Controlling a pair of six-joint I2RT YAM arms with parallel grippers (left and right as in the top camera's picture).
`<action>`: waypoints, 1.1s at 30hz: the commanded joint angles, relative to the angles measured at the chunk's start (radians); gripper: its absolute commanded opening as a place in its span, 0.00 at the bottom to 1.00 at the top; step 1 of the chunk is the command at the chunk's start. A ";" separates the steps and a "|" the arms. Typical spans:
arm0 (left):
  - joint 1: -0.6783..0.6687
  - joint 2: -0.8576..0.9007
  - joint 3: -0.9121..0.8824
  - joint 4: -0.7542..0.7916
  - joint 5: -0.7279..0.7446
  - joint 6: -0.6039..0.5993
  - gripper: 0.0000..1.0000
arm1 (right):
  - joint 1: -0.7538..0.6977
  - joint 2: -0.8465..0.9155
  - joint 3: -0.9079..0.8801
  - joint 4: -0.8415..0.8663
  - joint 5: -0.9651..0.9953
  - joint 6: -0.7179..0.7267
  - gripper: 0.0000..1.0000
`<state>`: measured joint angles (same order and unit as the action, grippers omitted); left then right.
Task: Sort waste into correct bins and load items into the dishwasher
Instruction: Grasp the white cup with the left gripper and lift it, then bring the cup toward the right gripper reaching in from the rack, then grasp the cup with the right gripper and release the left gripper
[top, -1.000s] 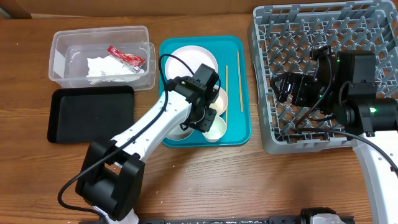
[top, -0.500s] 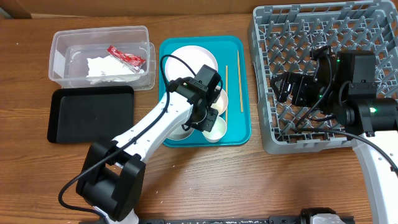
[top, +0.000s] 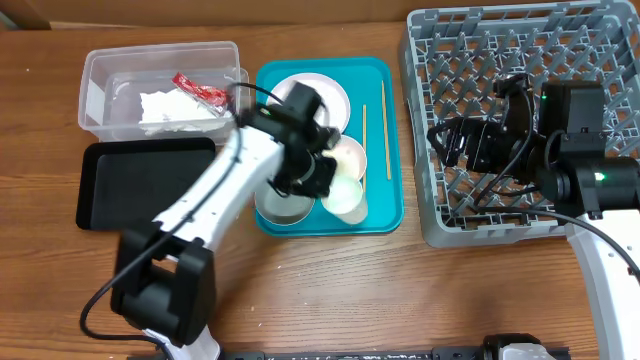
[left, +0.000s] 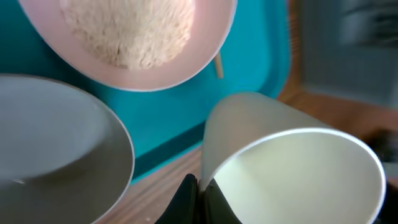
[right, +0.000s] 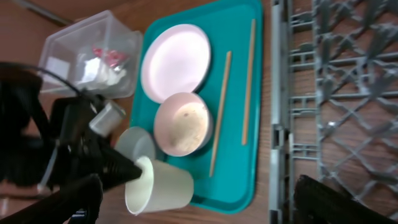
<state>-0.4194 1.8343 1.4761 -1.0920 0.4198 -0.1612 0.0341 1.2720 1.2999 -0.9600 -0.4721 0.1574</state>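
Observation:
The white cup (top: 339, 194) is in my left gripper by its rim, opposite the grey rack, so my right gripper should grip the cup's loose end (top: 358, 213) to load it.
My left gripper (top: 318, 178) is shut on the rim of the small white cup (top: 346, 196), which is tilted over the front of the teal tray (top: 392, 205). The pinch on the rim shows in the left wrist view (left: 200, 186), as does the cup (left: 292, 168). Beside it are the grey-blue bowl (top: 283, 205), a pale bowl holding rice (top: 347, 155), the pink plate (top: 316, 95) and two chopsticks (top: 364, 140). The clear tub (top: 100, 90) holds the red wrapper (top: 200, 90) and the tissue (top: 170, 108). My right gripper (top: 450, 140) is open and empty over the left side of the grey rack (top: 520, 60).
The black tray (top: 145, 180) lies in front of the tub. The right wrist view shows the cup (right: 158, 186), the rice bowl (right: 183, 124), the plate (right: 176, 59) and the rack's edge (right: 280, 93). Bare wood lies in front of the trays.
My left arm has swung to the left while the gripper keeps its hold on the cup, which has tipped and shifted slightly. The right arm has barely moved.

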 joint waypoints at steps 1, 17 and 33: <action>0.138 -0.008 0.080 -0.040 0.413 0.127 0.04 | -0.002 0.031 0.029 0.021 -0.173 0.003 1.00; 0.338 -0.007 0.080 -0.053 1.065 0.230 0.04 | 0.082 0.258 0.029 0.349 -0.763 -0.010 0.98; 0.338 -0.007 0.080 -0.002 1.161 0.229 0.04 | 0.193 0.281 0.029 0.537 -0.863 -0.008 0.83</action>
<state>-0.0868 1.8343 1.5364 -1.0958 1.5383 0.0372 0.2119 1.5505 1.3025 -0.4435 -1.3060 0.1551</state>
